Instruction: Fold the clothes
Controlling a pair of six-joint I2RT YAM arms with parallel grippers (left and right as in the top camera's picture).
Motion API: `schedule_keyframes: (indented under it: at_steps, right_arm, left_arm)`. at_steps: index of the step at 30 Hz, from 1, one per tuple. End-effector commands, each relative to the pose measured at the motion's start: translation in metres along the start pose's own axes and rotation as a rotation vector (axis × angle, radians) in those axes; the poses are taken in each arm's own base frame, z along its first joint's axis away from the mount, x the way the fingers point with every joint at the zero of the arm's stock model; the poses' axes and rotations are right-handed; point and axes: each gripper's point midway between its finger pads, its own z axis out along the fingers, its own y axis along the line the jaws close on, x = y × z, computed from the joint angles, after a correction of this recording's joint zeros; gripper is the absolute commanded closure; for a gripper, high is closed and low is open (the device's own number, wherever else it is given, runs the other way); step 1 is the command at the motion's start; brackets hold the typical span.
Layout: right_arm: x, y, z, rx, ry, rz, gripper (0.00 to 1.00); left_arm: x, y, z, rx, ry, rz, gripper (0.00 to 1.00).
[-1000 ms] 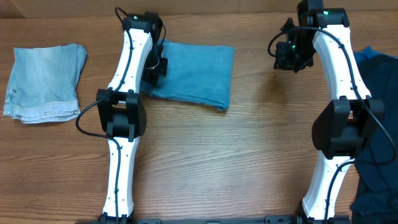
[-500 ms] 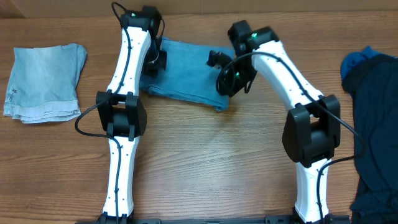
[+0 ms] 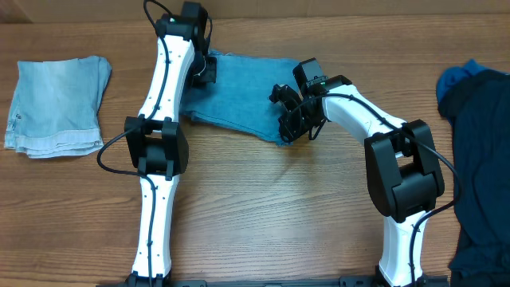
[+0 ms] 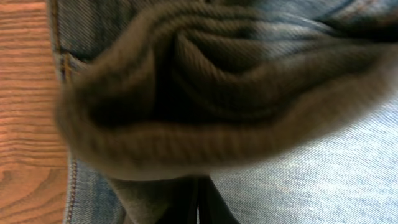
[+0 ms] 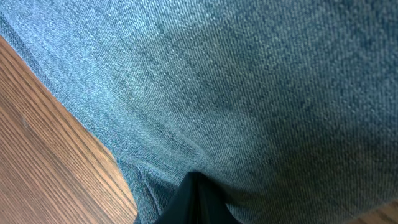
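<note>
The jeans lie at a slant with a bunched fold [image 4: 205,93] at my left gripper. Next, my left gripper lets go of the fold, goes to the back edge [image 3: 231,56] and straightens the jeans.
The folded blue jeans [image 3: 243,100] lie at the back middle of the table. My left gripper [image 3: 203,72] is at their left edge, shut on a bunched fold of denim [image 4: 217,81]; its closed fingers [image 4: 199,205] show at the bottom of the left wrist view. My right gripper [image 3: 291,119] is at the jeans' front right corner. In the right wrist view its fingers [image 5: 196,180] are closed to a point against the denim [image 5: 249,81]. A paler washed-denim piece [image 3: 56,104] lies folded at the far left, away from both grippers.
A pile of dark navy clothes [image 3: 482,159] lies along the right edge. The wooden table [image 3: 279,207] stretches bare in front of the jeans. Table wood [image 5: 43,155] shows beside the jeans' edge in the right wrist view.
My right arm has swung from the back right over to the jeans and come down on their front right corner, closing there. My left gripper has stayed at the left edge.
</note>
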Motion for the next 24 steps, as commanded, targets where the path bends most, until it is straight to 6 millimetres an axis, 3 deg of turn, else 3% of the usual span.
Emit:
schedule_keyframes:
  at_steps: [1,3,5,6,8,10,12,14,15,20,24]
  right_arm:
    - [0.034,-0.014,0.018,0.054,0.112,0.048,0.96]
    - [0.038,-0.014,0.017,0.055,0.130,0.059,0.96]
    - [0.036,-0.012,0.013,0.058,0.134,0.135,0.96]
    - [0.030,-0.011,0.008,0.053,0.126,0.140,0.96]
    - [0.008,-0.010,-0.008,0.057,0.089,0.127,0.96]
    - [-0.015,-0.006,-0.030,0.059,0.051,0.113,0.96]
    - [-0.039,-0.001,-0.054,0.069,0.005,0.093,0.96]
    - [-0.062,0.001,-0.076,0.084,-0.055,0.071,0.96]
    - [-0.074,0.000,-0.083,0.095,-0.097,0.056,0.96]
    - [-0.089,-0.012,-0.078,0.142,-0.151,0.032,0.96]
    - [-0.097,-0.026,-0.063,0.176,-0.172,0.027,0.96]
  left_arm:
    - [-0.002,0.018,0.011,-0.088,-0.003,-0.012,0.90]
    - [-0.004,0.018,0.010,-0.085,-0.014,-0.013,0.95]
    - [-0.014,0.008,-0.021,-0.057,-0.078,-0.014,0.96]
    - [-0.023,0.003,-0.047,-0.046,-0.142,-0.015,0.96]
    - [-0.044,-0.013,-0.125,-0.006,-0.342,-0.021,0.92]
    - [-0.052,-0.019,-0.184,0.014,-0.488,-0.020,0.87]
    - [-0.053,-0.018,-0.208,0.015,-0.544,-0.024,0.85]
    - [-0.051,-0.016,-0.198,0.008,-0.513,-0.024,0.85]
    - [-0.049,-0.014,-0.178,-0.002,-0.461,-0.025,0.86]
    - [-0.054,-0.011,-0.113,-0.024,-0.371,-0.013,0.90]
    - [-0.072,-0.013,-0.065,-0.020,-0.401,-0.014,0.85]
